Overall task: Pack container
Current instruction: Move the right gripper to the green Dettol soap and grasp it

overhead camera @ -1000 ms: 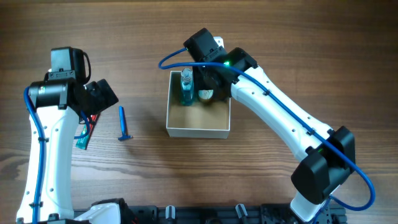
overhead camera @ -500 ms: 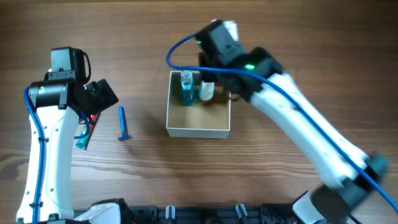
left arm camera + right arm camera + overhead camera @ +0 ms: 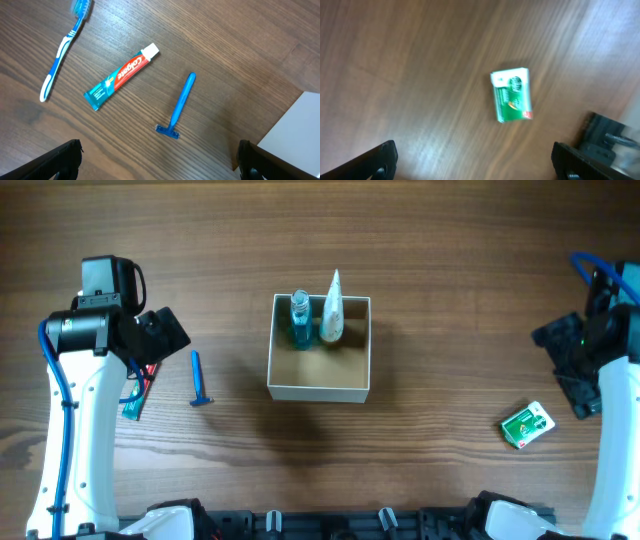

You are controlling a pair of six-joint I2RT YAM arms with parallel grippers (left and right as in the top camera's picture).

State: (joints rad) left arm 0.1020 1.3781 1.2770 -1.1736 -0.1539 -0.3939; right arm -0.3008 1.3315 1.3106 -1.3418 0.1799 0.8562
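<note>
The green packet (image 3: 527, 424) lies free and its narrow width (image 3: 512, 95) lines up with the open fingers of the robot's right gripper, so the gripper should keep going down until its fingers straddle the packet's long sides.
The container (image 3: 318, 390), a white-walled box with a tan inside, sits mid-table. A blue bottle (image 3: 300, 320) and a white tube (image 3: 332, 308) stand against its far wall. My left gripper (image 3: 159, 162) hangs open and empty over the table left of the box. A blue razor (image 3: 179, 105) lies just ahead of it, and the container's corner (image 3: 295, 130) shows at the right of that view. My right gripper (image 3: 476, 162) is open and empty at the far right of the table. It is above a small green packet (image 3: 511, 95).
A red and teal toothpaste tube (image 3: 121, 76) and a blue toothbrush (image 3: 65, 47) lie left of the razor (image 3: 199, 378), partly under my left arm (image 3: 75, 380) in the overhead view. The green packet (image 3: 527, 425) lies near the right front edge.
My right gripper opened and left the white tube standing in the container. That arm then swung out to the far right, over the green packet. The left arm has not moved.
</note>
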